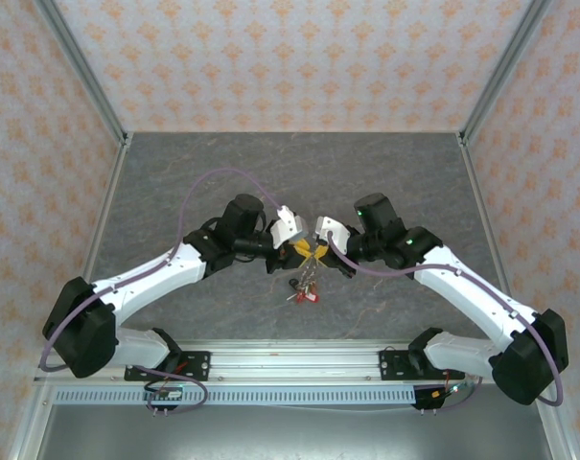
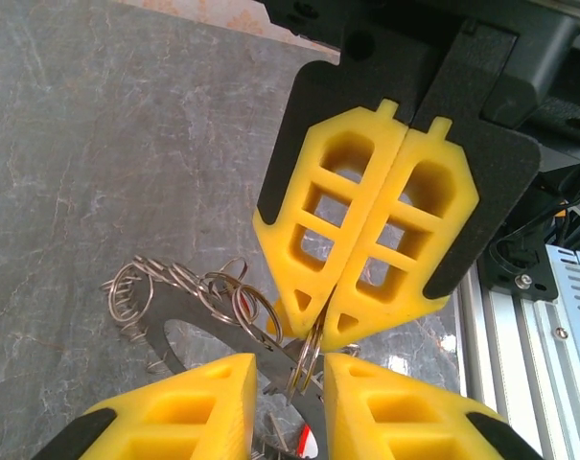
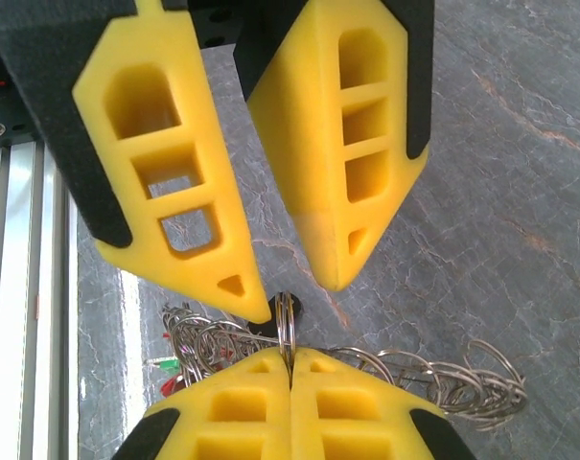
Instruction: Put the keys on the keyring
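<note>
My left gripper's fingers have the split ring in my right gripper (image 2: 313,355) at a slant across their ends, so my left gripper should hold its free edge (image 2: 299,382) while my right gripper takes hold of the ring again.
Both grippers meet tip to tip just above the middle of the table. My right gripper (image 1: 315,251) (image 3: 290,359) (image 2: 313,321) is shut on a small wire split ring (image 3: 288,321), which stands on edge between its yellow fingertips. My left gripper (image 1: 297,251) (image 2: 291,383) (image 3: 297,297) faces it with its jaws apart. The split ring and a stretch of the flat grey toothed keyring (image 2: 202,307) (image 3: 263,327) lie in that gap. Several more wire rings hang on the keyring. Red and green keys (image 1: 304,289) (image 3: 168,374) dangle under it.
A tangle of loose wire rings (image 3: 443,379) (image 2: 136,287) trails off to one side of the keyring. The aluminium rail (image 1: 290,364) runs along the table's near edge, well in front of the grippers. Patterned walls close in the grey table (image 1: 290,182) at the back and both sides.
</note>
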You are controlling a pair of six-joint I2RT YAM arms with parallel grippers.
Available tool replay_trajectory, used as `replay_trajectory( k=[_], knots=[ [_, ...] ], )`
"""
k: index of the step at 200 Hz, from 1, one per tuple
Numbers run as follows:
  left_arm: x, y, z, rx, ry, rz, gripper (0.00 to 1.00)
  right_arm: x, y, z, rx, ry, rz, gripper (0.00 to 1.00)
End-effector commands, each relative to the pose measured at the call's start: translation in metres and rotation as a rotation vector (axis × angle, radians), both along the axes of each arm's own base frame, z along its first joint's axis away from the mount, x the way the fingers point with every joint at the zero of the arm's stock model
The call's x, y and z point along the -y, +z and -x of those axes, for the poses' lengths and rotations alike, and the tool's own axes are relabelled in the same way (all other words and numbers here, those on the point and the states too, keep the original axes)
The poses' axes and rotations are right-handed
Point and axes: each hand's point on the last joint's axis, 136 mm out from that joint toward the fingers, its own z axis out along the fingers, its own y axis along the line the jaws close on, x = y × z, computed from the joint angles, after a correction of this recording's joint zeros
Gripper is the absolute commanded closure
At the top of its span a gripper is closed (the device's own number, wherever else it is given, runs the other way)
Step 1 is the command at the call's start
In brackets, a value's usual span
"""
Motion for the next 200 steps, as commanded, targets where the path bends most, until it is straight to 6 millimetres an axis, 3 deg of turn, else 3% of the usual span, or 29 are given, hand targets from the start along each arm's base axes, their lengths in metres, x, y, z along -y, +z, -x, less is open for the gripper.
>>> replay_trajectory(
  k=[1,73,111,169,200],
  knots=[
    [0.004,0.004,0.003,0.005,-0.041,-0.014,0.75,-0.010,0.029,-0.001,0.072,0.042,-0.070,1.00],
    [0.001,-0.009,0.009,-0.014,-0.073,-0.075,0.77,-0.011,0.031,-0.003,0.087,0.035,-0.088,1.00],
    [0.005,-0.001,0.006,0.000,-0.064,-0.034,0.88,-0.013,0.035,-0.002,0.085,0.037,-0.104,1.00],
    [0.012,0.011,0.002,0.012,-0.060,0.017,0.80,-0.012,0.031,0.000,0.068,0.031,-0.103,1.00],
    [0.009,0.007,0.004,0.006,-0.062,-0.006,0.86,-0.011,0.031,-0.001,0.080,0.023,-0.107,1.00]
  ],
)
